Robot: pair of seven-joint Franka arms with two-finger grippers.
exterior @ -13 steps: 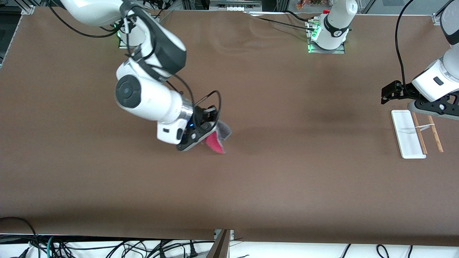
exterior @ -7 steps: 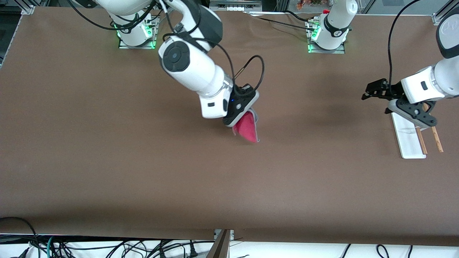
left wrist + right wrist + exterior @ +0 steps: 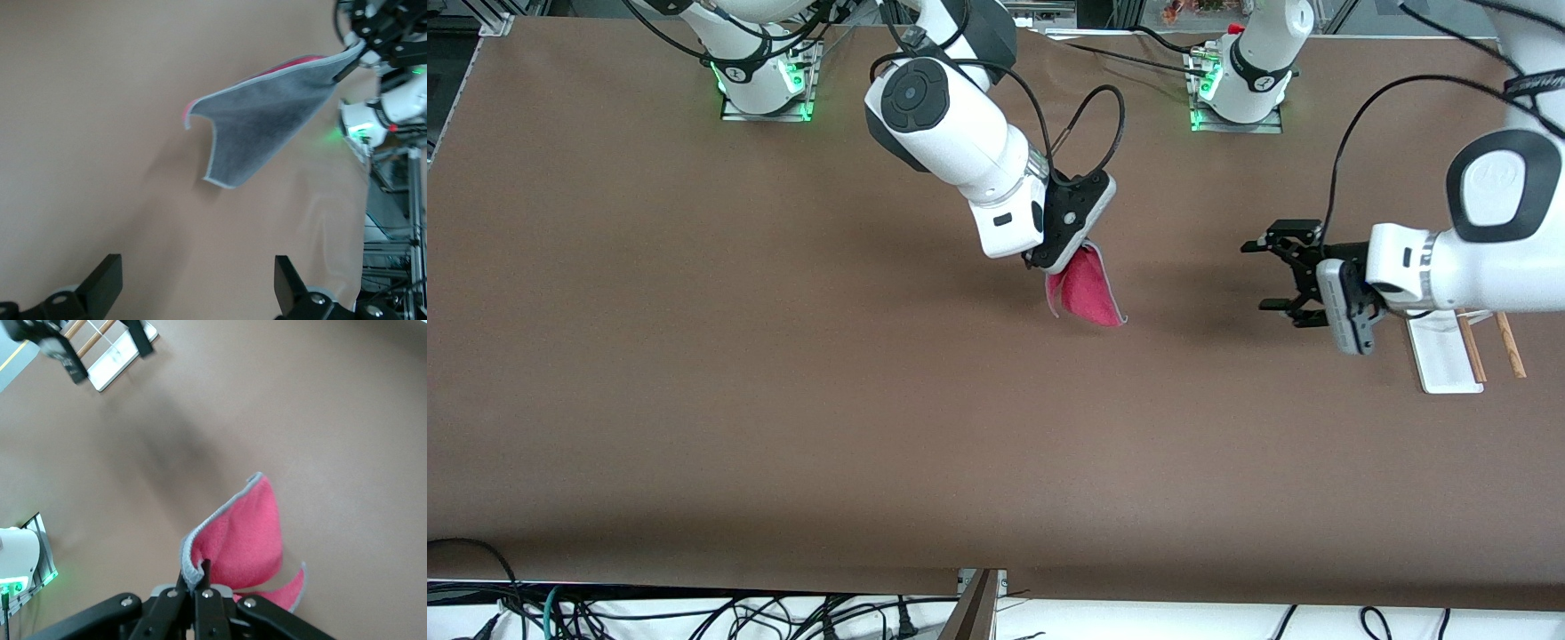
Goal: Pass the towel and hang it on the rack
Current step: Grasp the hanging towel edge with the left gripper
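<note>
The pink edge (image 3: 291,65) curls past the grey side. I expect the towel (image 3: 1090,290) to show a folded grey flap when I lay it over the rack.
The towel (image 3: 1087,295) hangs pink side out from my right gripper (image 3: 1051,263), which is shut on its stitched corner over the middle of the table. In the right wrist view the pink cloth (image 3: 248,532) droops from the closed jaws (image 3: 197,579). My left gripper (image 3: 1268,276) stands open in the air between the towel and the rack (image 3: 1440,356), its jaws turned toward the towel. The left wrist view shows the towel's grey side (image 3: 267,127) ahead of the open fingertips (image 3: 107,283), apart from them. The rack's wooden rods (image 3: 1507,342) lie partly under the left arm.
The brown table (image 3: 783,400) is bare around the towel. Both arm bases (image 3: 765,80) (image 3: 1240,89) stand along the table's edge farthest from the front camera. Cables (image 3: 694,613) hang below the near edge.
My right arm has carried the towel toward the left arm's end of the table. My left arm has swung away from over the rack toward the middle, still open.
</note>
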